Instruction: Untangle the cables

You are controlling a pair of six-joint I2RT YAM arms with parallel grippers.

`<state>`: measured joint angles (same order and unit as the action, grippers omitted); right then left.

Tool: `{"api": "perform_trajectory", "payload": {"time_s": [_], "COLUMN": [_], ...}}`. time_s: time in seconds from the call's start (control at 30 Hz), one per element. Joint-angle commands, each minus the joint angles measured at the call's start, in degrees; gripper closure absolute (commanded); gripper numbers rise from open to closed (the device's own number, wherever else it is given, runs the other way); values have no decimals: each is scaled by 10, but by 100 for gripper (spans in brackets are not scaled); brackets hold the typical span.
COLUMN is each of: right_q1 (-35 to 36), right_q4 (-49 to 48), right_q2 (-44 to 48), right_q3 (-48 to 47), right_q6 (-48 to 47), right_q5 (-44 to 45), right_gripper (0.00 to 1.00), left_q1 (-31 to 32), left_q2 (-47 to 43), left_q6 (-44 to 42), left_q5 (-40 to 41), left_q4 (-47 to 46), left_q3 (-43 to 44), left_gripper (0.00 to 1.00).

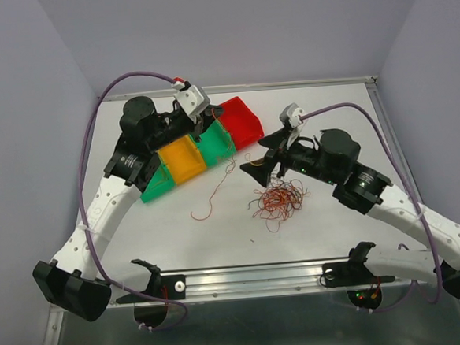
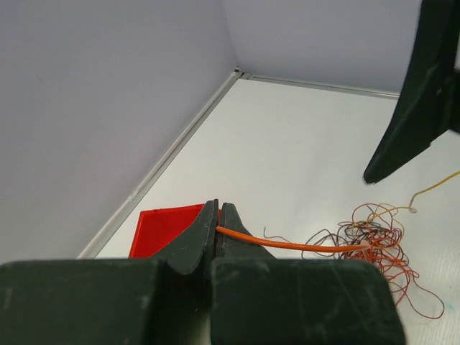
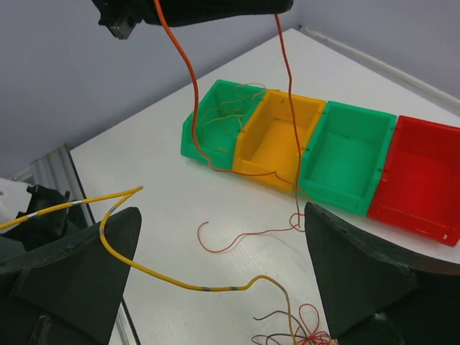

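Note:
My right gripper will close next on the orange wire, which hangs from my left gripper, so both grippers will hold that wire above the table.
The cables lie as a small tangle (image 1: 278, 199) of red, orange and dark wires on the white table. My left gripper (image 1: 204, 120) hangs above the bins, shut on one orange-red wire (image 2: 302, 246). That wire (image 3: 291, 108) hangs down in two strands, and its loose end (image 1: 208, 198) curls on the table. My right gripper (image 1: 262, 156) stands open just behind the tangle. A yellow wire (image 3: 180, 277) rises from the tangle (image 3: 302, 334) and runs across the gap between the open right fingers (image 3: 72, 273).
A row of bins stands at the back left: green (image 3: 219, 126), yellow (image 3: 277, 140), green (image 3: 345, 158) and red (image 3: 420, 180). The end green bin holds a few thin strands. Walls close the table in on three sides. A metal rail (image 1: 253, 277) runs along the near edge.

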<state>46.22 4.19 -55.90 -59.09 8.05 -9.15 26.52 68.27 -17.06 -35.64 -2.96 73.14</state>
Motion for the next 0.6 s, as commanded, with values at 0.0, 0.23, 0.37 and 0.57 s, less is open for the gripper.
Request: {"api": "perform_trajectory", "payload": {"time_s": [0.0,0.23,0.37,0.57], "right_q1": [2,3,3,3], "right_q4": [-119,-171,-245,-273], "right_q2": [-56,-142,-165,-195], "right_q3": [11,-23,-9,1], "right_q6": [-43,-60,-56,-75], "right_q5": [-68,-81,-50,-65], "right_gripper": [0,0,0,4], "left_q1": [-2,-2,-2,-2], "left_q2": [-24,-33,-34,-42], "left_q6": [14,15,16,23], "left_q5": [-36,-55,-67,-110], "left_q4": [-18,-4,6,38], "left_q3": [26,31,35,57], "left_gripper": [100,100,100,100]}}
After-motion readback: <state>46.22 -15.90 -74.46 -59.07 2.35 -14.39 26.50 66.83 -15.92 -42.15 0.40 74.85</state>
